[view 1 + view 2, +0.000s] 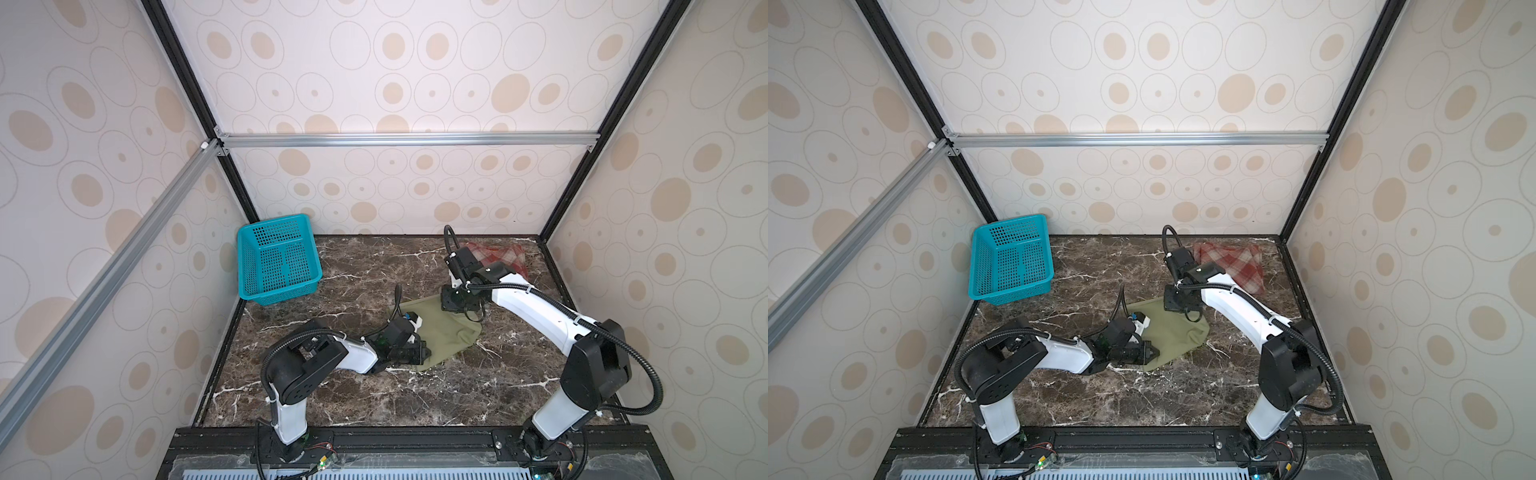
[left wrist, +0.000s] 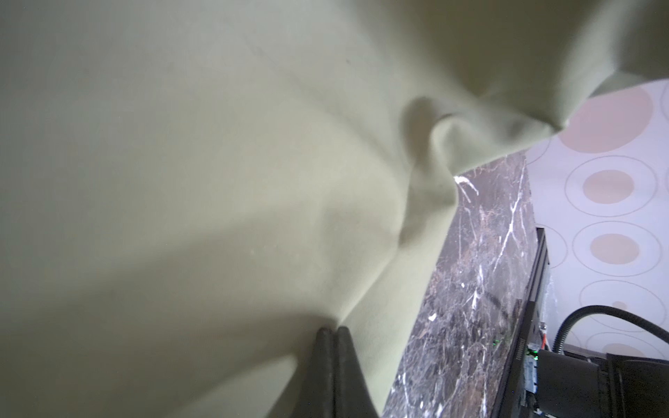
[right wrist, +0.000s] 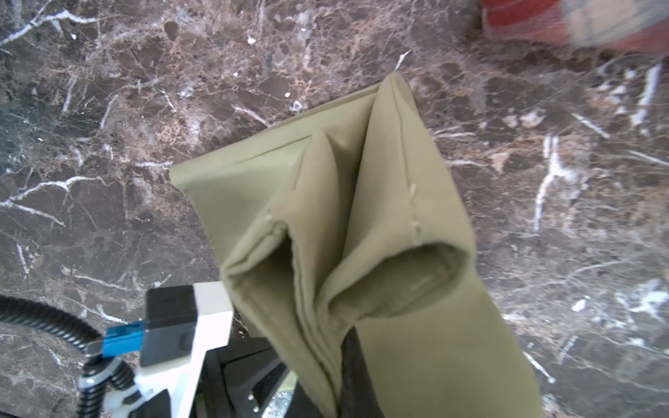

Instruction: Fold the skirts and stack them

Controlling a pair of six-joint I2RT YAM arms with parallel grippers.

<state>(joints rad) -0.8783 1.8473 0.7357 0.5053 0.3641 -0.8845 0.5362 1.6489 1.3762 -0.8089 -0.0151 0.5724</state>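
Note:
My left gripper should back away and go to the skirt's far edge [image 1: 416, 305], because it sits on the olive-green skirt's near end [image 1: 429, 361], where bunched layers must land.
The olive-green skirt [image 1: 446, 332] [image 1: 1173, 334] lies partly folded in the middle of the marble table. My left gripper [image 1: 424, 354] [image 1: 1154, 354] is at its near left edge. In the left wrist view its fingers [image 2: 333, 330] are pressed together on a crease of the green cloth [image 2: 217, 181]. My right gripper [image 1: 454, 306] [image 1: 1177, 304] holds the far edge, shut [image 3: 340, 347] on several bunched layers of the olive skirt [image 3: 344, 188], which is raised off the table. The red-and-cream plaid skirt [image 1: 500, 253] [image 1: 1233, 262] [image 3: 579, 21] lies folded at the back right corner.
A teal perforated basket [image 1: 276, 259] [image 1: 1011, 259] leans against the back left wall. The brown marble tabletop [image 1: 374, 395] [image 1: 1100, 399] is walled in by patterned panels on three sides. A black rail [image 1: 395, 436] runs along the front.

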